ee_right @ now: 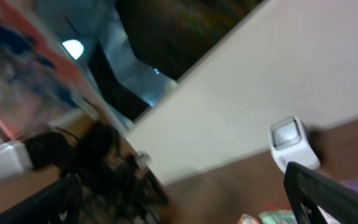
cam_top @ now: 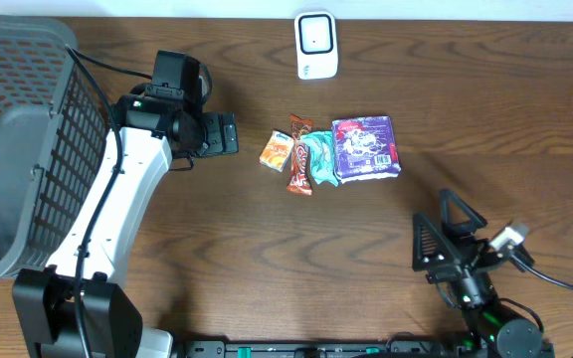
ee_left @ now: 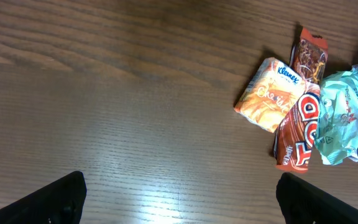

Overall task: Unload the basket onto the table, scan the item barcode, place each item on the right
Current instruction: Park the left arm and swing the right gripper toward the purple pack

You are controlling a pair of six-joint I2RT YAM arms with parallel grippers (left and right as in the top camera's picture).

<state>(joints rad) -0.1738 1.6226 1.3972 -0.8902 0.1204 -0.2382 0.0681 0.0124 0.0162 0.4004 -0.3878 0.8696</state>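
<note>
The purple packet's barcode (cam_top: 382, 159) points up, and so does the scanner's window. My right gripper should therefore grab the packet's free edge (cam_top: 395, 149) and turn the packet over before scanning.
A white barcode scanner (cam_top: 316, 45) stands at the table's far edge and shows blurred in the right wrist view (ee_right: 293, 142). Below it lies a cluster of items: an orange tissue pack (cam_top: 276, 151) (ee_left: 271, 94), a red-brown snack bar (cam_top: 299, 171) (ee_left: 297, 134), a teal packet (cam_top: 320, 159) (ee_left: 340, 118) and a purple packet (cam_top: 366, 147). My left gripper (cam_top: 229, 133) (ee_left: 179, 208) hovers open just left of the tissue pack, holding nothing. My right gripper (cam_top: 438, 227) (ee_right: 185, 205) stands open at the near right, tilted up toward the scanner, empty.
A grey mesh basket (cam_top: 18, 149) fills the left edge of the table, beside my left arm. The brown bar (ee_left: 309, 56) lies just right of the tissue pack. Bare wooden tabletop (cam_top: 386, 259) lies between the items and my right gripper.
</note>
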